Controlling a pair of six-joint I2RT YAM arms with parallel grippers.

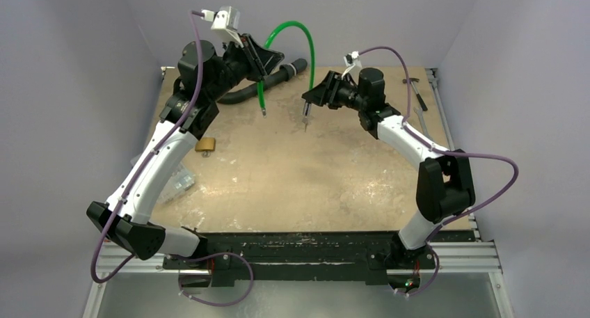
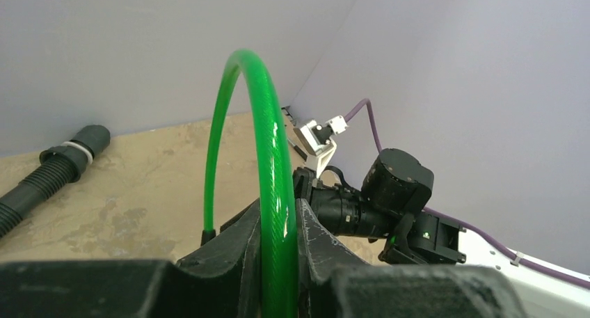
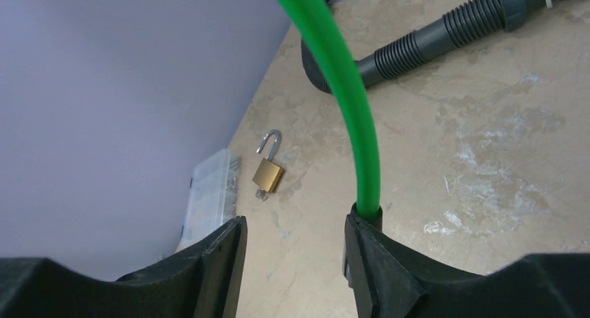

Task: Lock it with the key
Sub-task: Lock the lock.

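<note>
Next, I centre the fingers of my open right gripper on the green cable's black end (image 3: 367,214) before I close them around it, because that black end hangs against one of the fingers.
The brass padlock (image 1: 205,145) lies on the table by the left arm, its silver shackle swung open in the right wrist view (image 3: 268,173). A tiny silver piece, apparently the key (image 3: 261,193), sticks out of its bottom edge. My left gripper (image 1: 268,53) is raised at the back and shut on a green cable loop (image 2: 275,193), not on the lock. My right gripper (image 3: 296,224) is open and empty, hovering at the back centre (image 1: 309,95). One black-tipped cable end (image 3: 367,213) hangs against its right finger.
A black corrugated hose (image 1: 278,78) lies along the back wall. A clear plastic box (image 1: 177,182) sits at the table's left edge near the padlock. A small hammer (image 1: 415,92) lies at the back right. Walls enclose the table on three sides.
</note>
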